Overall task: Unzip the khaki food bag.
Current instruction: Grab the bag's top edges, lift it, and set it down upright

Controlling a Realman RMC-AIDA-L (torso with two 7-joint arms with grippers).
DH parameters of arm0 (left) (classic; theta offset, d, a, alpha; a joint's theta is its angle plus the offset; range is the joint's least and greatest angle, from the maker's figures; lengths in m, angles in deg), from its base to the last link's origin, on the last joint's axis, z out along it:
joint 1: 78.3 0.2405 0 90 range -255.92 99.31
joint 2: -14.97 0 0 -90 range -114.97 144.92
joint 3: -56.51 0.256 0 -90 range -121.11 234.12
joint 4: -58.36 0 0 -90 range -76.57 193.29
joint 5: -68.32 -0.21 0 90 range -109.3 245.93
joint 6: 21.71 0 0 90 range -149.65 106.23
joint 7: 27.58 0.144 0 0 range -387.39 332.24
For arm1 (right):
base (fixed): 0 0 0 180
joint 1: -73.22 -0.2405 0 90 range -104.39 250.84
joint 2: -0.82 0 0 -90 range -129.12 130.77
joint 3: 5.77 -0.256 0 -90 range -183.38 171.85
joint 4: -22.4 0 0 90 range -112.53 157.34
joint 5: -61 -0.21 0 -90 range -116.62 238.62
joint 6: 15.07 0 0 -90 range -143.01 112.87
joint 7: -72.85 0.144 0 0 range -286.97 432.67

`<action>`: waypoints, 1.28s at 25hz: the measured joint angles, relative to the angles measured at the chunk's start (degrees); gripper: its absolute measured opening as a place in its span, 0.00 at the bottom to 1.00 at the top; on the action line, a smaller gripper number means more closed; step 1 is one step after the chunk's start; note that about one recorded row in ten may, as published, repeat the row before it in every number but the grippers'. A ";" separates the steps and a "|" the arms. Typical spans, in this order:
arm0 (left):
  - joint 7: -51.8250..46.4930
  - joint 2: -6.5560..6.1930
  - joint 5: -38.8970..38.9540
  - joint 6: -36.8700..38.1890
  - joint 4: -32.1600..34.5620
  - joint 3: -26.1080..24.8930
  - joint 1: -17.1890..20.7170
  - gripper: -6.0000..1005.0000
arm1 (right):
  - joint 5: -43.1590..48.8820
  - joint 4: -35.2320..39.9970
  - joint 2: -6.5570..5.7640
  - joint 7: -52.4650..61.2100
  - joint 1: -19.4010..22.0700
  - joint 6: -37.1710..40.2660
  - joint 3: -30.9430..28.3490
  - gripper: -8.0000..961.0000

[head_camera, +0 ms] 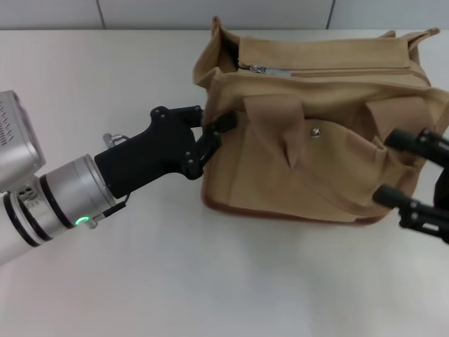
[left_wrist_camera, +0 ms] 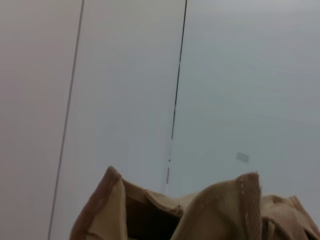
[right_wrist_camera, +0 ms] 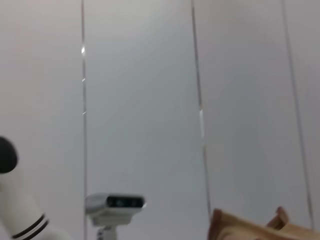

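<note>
My left gripper should turn the bag to bring the silver zipper pull (head_camera: 261, 69) nearer before unzipping, because the zipper pull is at the end of the bag (head_camera: 224, 151) far from my right gripper.
The khaki food bag (head_camera: 316, 140) stands on the white table, zipper side up and front pocket with its metal snap (head_camera: 316, 131) facing me. Its silver zipper pull (head_camera: 257, 69) lies at the left end of the top, with the zipper shut along the top. My left gripper (head_camera: 219, 128) is at the bag's left end, its fingers pinched on the fabric there. My right gripper (head_camera: 396, 168) stands open at the bag's right end, fingertips against the cloth. A bit of the bag (left_wrist_camera: 150, 210) shows in the left wrist view, and a corner of the bag (right_wrist_camera: 250, 231) in the right wrist view.
The white table (head_camera: 105, 70) spreads to the left of and in front of the bag. A tiled wall (head_camera: 210, 12) runs behind it. The right wrist view shows the left arm's wrist camera (right_wrist_camera: 115, 204) against a panelled wall.
</note>
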 joint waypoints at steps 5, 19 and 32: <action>0.09 0.04 0.00 0.69 0.06 -0.92 0.63 0.10 | -3.29 -0.10 0.13 0.04 0.99 0.05 -0.04 0.82; 0.06 0.02 0.00 1.19 0.07 -2.25 0.78 0.10 | -3.59 -0.52 0.15 0.07 1.10 -0.40 -0.24 0.82; -1.16 -0.34 -0.01 1.90 5.96 -9.77 0.45 0.10 | -3.59 -0.53 0.24 0.08 1.19 -0.67 -0.56 0.82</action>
